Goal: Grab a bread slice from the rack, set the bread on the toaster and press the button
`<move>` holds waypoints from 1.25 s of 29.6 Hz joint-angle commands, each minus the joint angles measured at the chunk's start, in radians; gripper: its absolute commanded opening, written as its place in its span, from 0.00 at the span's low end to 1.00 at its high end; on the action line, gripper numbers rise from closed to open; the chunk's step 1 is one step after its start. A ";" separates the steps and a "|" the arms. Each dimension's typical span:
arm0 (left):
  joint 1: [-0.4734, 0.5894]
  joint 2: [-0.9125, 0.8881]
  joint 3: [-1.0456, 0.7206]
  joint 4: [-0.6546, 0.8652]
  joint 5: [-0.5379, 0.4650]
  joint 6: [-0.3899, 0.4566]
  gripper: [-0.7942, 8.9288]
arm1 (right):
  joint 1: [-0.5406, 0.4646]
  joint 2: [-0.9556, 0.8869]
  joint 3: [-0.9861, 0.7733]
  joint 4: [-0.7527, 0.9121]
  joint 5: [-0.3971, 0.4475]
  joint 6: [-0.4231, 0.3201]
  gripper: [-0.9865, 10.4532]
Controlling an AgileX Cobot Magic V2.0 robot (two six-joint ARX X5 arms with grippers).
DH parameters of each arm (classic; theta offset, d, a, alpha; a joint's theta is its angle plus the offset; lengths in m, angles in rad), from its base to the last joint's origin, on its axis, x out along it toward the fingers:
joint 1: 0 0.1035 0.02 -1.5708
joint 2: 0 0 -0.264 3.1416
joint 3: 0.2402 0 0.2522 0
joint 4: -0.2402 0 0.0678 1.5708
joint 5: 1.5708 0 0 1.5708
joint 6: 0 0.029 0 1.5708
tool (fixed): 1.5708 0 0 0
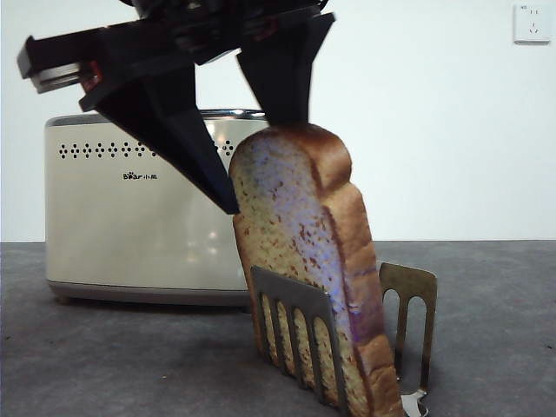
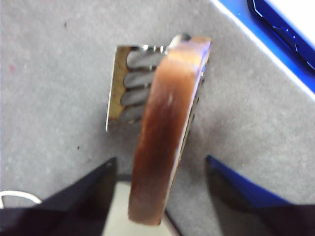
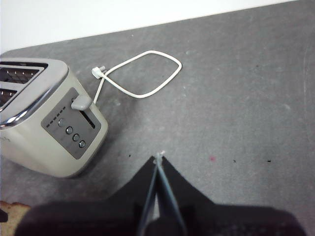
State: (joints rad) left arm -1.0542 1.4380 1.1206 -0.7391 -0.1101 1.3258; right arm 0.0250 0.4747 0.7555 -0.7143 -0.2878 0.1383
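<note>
The rack gapes wide [image 2: 137, 84] next to the slice of bread [image 1: 300, 234]. The slice will slip out when I lift, and the rack will stay where it is.
The slice of bread [image 1: 304, 234] stands leaning in the steel rack [image 1: 295, 304], in front of the cream toaster [image 1: 130, 226]. My left gripper [image 1: 259, 165] comes down from above with its jaws open on either side of the slice's domed top. In the left wrist view the brown crust [image 2: 162, 128] runs between the two jaws of this gripper [image 2: 160, 161], with a gap on each side, and the rack [image 2: 120, 83] shows beyond. My right gripper [image 3: 158, 157] is shut and empty above the grey table. The toaster [image 3: 44, 132] and its grey lever button [image 3: 81, 103] lie off to one side of it.
A white power cord [image 3: 142, 73] loops on the table beyond the toaster's end panel. A wall socket [image 1: 532, 23] is at the far right. A blue-edged object [image 2: 275, 29] lies past the table edge in the left wrist view.
</note>
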 commanded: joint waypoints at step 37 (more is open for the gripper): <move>-0.023 -0.023 0.223 -0.146 0.005 -0.024 0.07 | 0.001 0.000 0.003 -0.025 -0.001 -0.038 0.08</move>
State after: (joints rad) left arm -1.0706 1.4296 1.3323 -0.8749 -0.1101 1.3151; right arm 0.0250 0.4747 0.7555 -0.7414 -0.2878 0.1108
